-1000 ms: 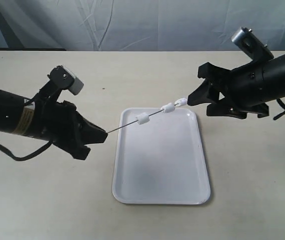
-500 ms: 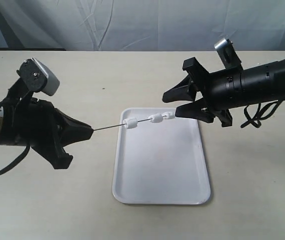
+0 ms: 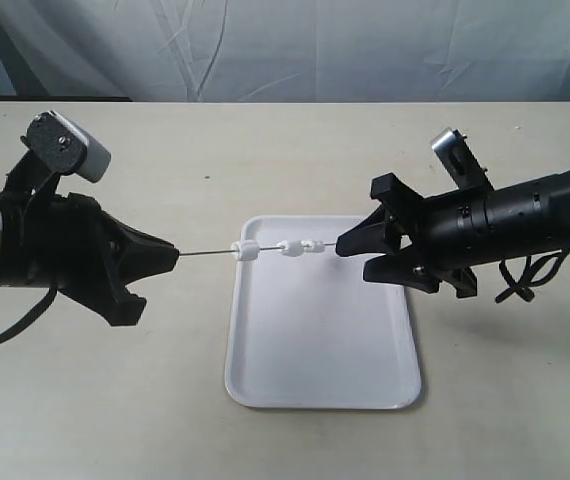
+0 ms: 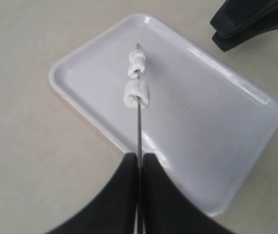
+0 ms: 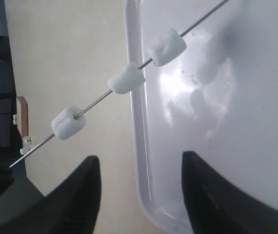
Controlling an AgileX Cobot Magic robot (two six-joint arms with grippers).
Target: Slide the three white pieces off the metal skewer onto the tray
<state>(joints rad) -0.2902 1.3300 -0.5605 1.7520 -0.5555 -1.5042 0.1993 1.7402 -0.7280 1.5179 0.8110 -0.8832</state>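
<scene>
I should hold the middle white piece point(image 3: 290, 248) with my right gripper while my left gripper takes the skewer's end crosswise, because the skewer point(image 3: 206, 252) runs lengthwise along my left gripper's fingers.
My left gripper point(image 3: 172, 255) point(image 4: 139, 158) is shut on one end of the thin metal skewer point(image 3: 205, 253) point(image 4: 138, 126) point(image 5: 95, 101), holding it nearly level above the far end of the white tray point(image 3: 320, 340) point(image 4: 202, 122) point(image 5: 227, 122). The three white pieces sit threaded on it. One point(image 3: 246, 250) point(image 4: 137, 93) point(image 5: 69, 122) stands apart, nearer my left gripper. The other two point(image 3: 291, 247) point(image 3: 312, 244) point(image 4: 138, 70) point(image 5: 127, 80) point(image 5: 166, 47) sit close together by the free tip. My right gripper point(image 3: 358, 256) point(image 5: 140, 163) is open just beyond that tip, holding nothing.
The tray lies on a plain beige table point(image 3: 265, 150) with a pale cloth backdrop point(image 3: 295, 45) behind. The right gripper's dark fingers point(image 4: 248, 19) show past the tray's far corner in the left wrist view.
The skewer has shifted left and levelled out, carrying the pieces with it. The right gripper has come down and leftward, and now sits open at the skewer's free tip.
</scene>
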